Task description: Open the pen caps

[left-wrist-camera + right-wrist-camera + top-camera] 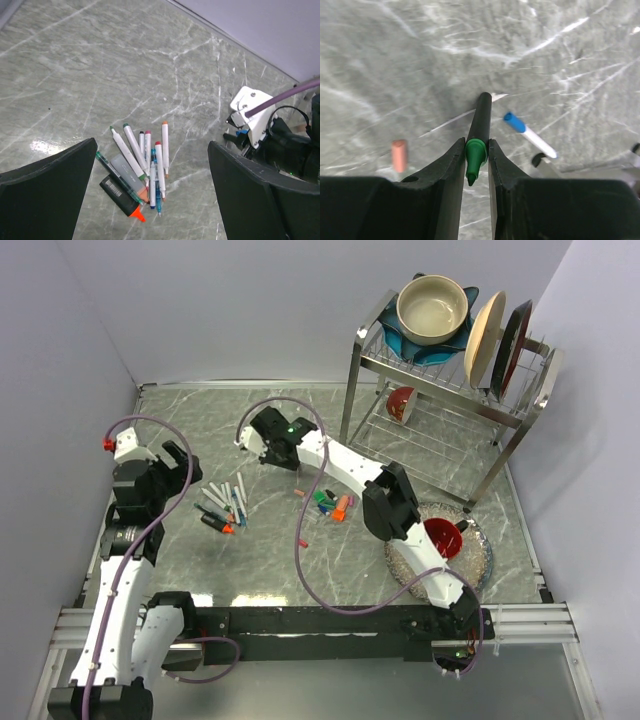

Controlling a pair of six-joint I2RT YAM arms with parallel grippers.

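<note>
The robot's right gripper is holding the black marker by its green end (pixel 476 153), which leaves its black body (pixel 481 116) free, so the left gripper should keep moving closer until it closes there.
My right gripper (pixel 476 145) is shut on a black marker (pixel 481 117) whose bare green tip (pixel 475 159) points back between the fingers; it hovers over the table's back middle (pixel 255 443). Under it lie a white pen with a blue cap (pixel 514 122) and a loose salmon cap (pixel 398 155). Several pen caps (pixel 330 504) are heaped at mid-table, with two pink ones (pixel 303 541) apart. My left gripper (pixel 172 462) is open and holds nothing. In the left wrist view it (pixel 151 144) hangs over a pile of uncapped pens (pixel 135 150) with an orange highlighter (pixel 120 196).
A metal dish rack (pixel 450 370) with bowls and plates stands at the back right. In front of it a red cup (pixel 442 537) sits on a speckled round mat (pixel 478 562). Walls close in the left, back and right sides.
</note>
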